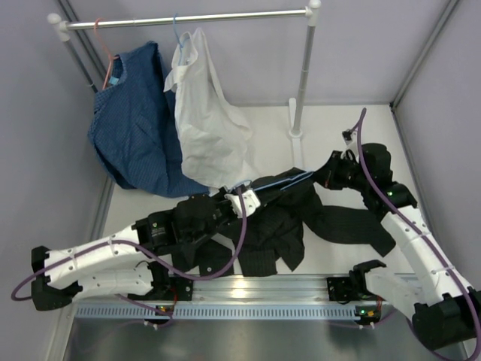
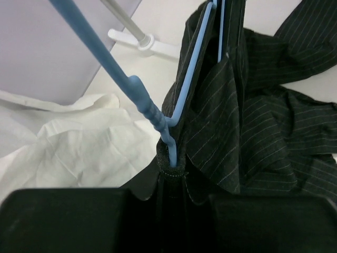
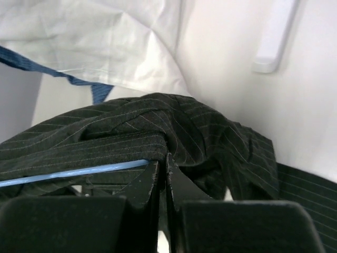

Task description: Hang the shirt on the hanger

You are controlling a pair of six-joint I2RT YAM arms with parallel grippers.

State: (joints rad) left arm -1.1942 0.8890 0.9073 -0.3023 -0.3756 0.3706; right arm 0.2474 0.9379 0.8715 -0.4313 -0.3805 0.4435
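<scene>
Next, I take the hanger's neck (image 2: 156, 117) with my right gripper so my left gripper, now on it, can spread the shirt's near side (image 1: 257, 235), which is bunched.
The black pinstriped shirt (image 1: 316, 218) lies crumpled in the middle of the table. The light-blue hanger (image 1: 282, 180) lies partly inside it, hook toward the left arm. My left gripper (image 1: 242, 200) is shut where the hanger's wire (image 2: 169, 145) runs into a band of the shirt's fabric (image 2: 247, 132), just below the hanger's neck; the hook sticks out up-left. My right gripper (image 1: 328, 174) is shut on a fold of the shirt (image 3: 174, 121) at the hanger's far end, with the hanger's wire (image 3: 79, 171) just left of its fingertips (image 3: 152, 176).
A clothes rail (image 1: 188, 19) stands at the back with a blue shirt (image 1: 131, 128) on a pink hanger and a white shirt (image 1: 207, 120) on a blue hanger, both draping onto the table near my left gripper. The rail's right post (image 1: 301, 90) stands behind the black shirt.
</scene>
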